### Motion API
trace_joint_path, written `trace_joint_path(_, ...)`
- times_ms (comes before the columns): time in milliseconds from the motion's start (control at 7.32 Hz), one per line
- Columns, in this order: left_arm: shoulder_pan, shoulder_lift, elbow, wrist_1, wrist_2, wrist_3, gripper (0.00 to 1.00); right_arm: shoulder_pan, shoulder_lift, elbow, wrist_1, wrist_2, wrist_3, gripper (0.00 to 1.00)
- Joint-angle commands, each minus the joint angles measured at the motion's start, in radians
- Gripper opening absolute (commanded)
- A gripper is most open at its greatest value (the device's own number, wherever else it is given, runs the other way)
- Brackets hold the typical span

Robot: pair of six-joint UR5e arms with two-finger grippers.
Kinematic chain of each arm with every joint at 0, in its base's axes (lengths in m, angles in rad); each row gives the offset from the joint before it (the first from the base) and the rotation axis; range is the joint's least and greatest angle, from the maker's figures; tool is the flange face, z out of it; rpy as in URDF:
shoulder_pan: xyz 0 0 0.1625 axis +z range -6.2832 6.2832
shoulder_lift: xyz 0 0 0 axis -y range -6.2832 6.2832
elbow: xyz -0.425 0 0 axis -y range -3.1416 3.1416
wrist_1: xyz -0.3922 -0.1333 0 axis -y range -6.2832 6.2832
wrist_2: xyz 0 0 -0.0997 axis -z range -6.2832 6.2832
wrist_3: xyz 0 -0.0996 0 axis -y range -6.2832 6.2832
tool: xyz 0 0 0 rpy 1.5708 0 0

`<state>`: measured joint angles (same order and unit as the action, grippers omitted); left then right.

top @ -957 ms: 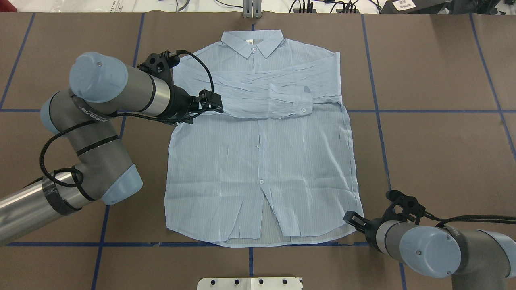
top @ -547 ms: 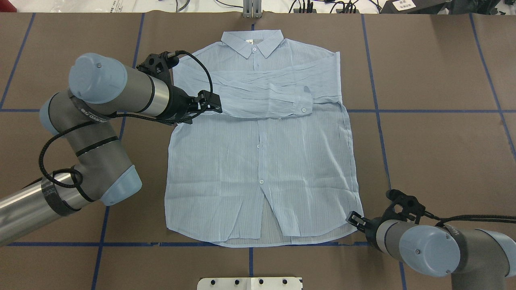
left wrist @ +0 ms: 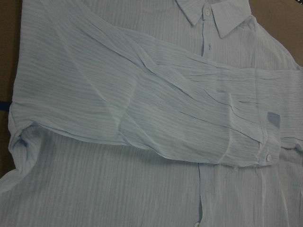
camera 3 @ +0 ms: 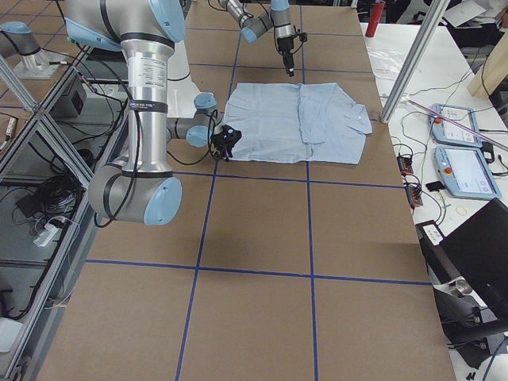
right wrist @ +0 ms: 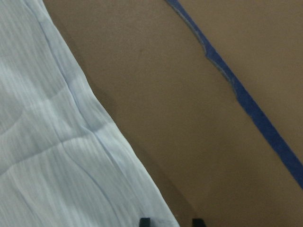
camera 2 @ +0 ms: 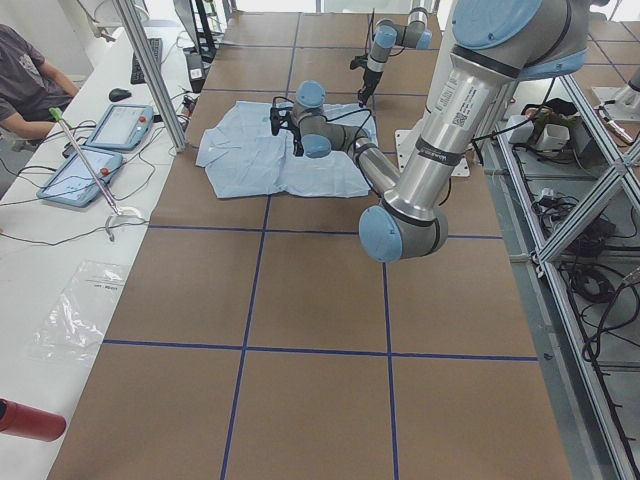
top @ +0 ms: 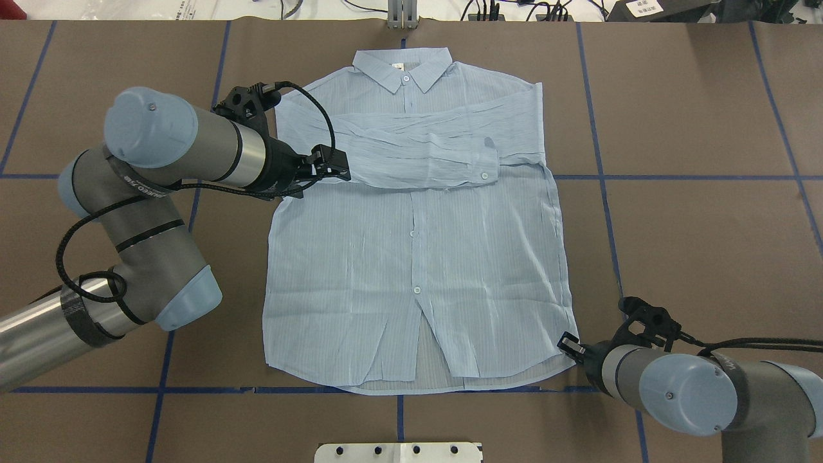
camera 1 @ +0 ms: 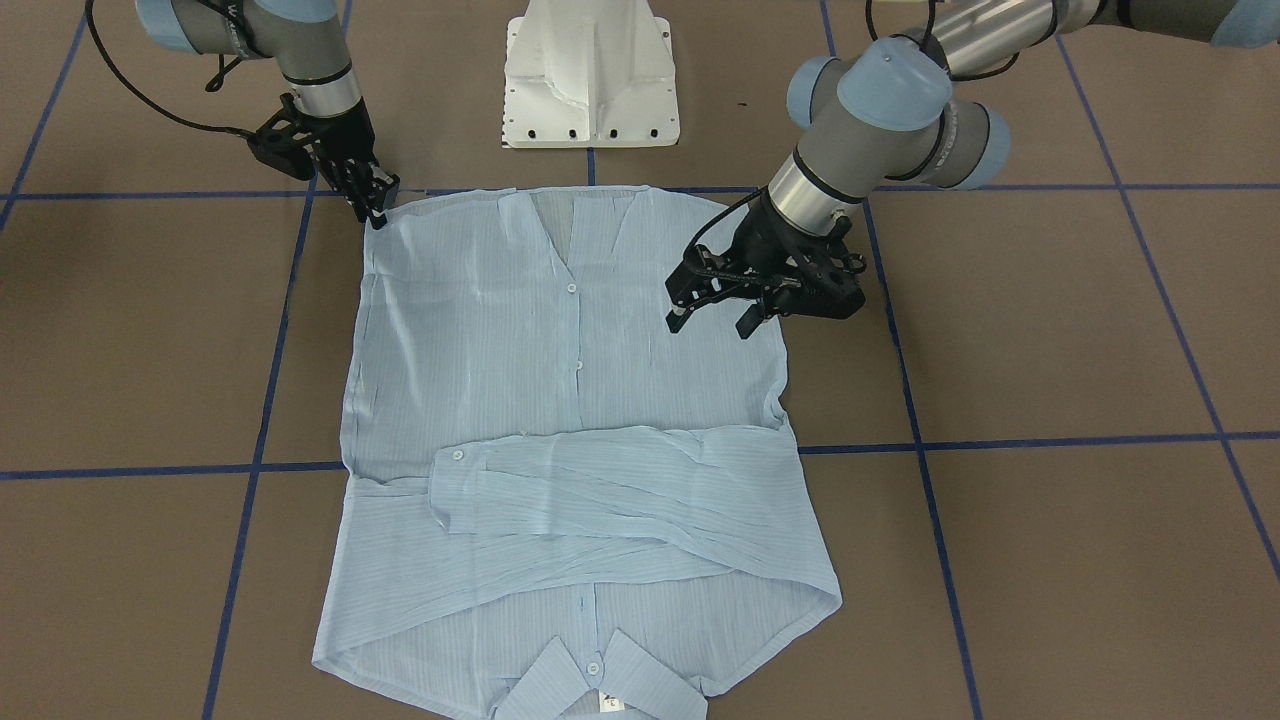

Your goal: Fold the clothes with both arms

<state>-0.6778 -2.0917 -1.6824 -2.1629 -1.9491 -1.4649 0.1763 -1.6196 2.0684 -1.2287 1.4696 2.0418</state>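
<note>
The front flaps (camera 1: 486,234) will hang apart when I fold the hem toward the shirt's collar, because the shirt's front opens in a V at the hem (camera 1: 555,216).
The pale blue striped shirt (top: 418,257) lies flat and buttoned on the brown table, collar at the far side, both sleeves folded across the chest (left wrist: 142,118). My left gripper (top: 341,168) hovers open just above the shirt's left side by the sleeve fold, its fingers apart and holding nothing (camera 1: 712,322). My right gripper (top: 569,344) is down at the near right hem corner (camera 1: 378,212). In the right wrist view its two fingertips (right wrist: 144,221) stand apart with the hem corner of the shirt (right wrist: 47,142) reaching between them.
The white pedestal base (camera 1: 590,70) stands at the table's near edge, behind the shirt's hem. Blue tape lines (top: 701,177) cross the brown surface. A seated person (camera 2: 25,80) and tablets (camera 2: 100,125) are at a side bench beyond an aluminium post (camera 2: 150,70).
The left arm has drawn slightly back to the left. The right gripper has shifted a little right, onto the hem corner. The shirt has not moved.
</note>
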Motion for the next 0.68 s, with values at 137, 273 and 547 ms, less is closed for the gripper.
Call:
trace_joint_path(137, 0.003, 0.002, -0.002, 0.002, 0.012, 0.000, 0.99, 0.012, 0.010, -0.002, 0.000, 0.000, 0.000, 0.36)
trace_joint_path(273, 0.003, 0.004, -0.002, 0.002, 0.012, 0.000, 0.99, 0.015, 0.026, -0.005, -0.005, 0.000, 0.000, 0.36)
trace_joint_path(547, 0.004, 0.016, -0.005, 0.002, 0.013, 0.000, 0.99, 0.015, 0.029, -0.008, -0.020, 0.000, 0.000, 0.36)
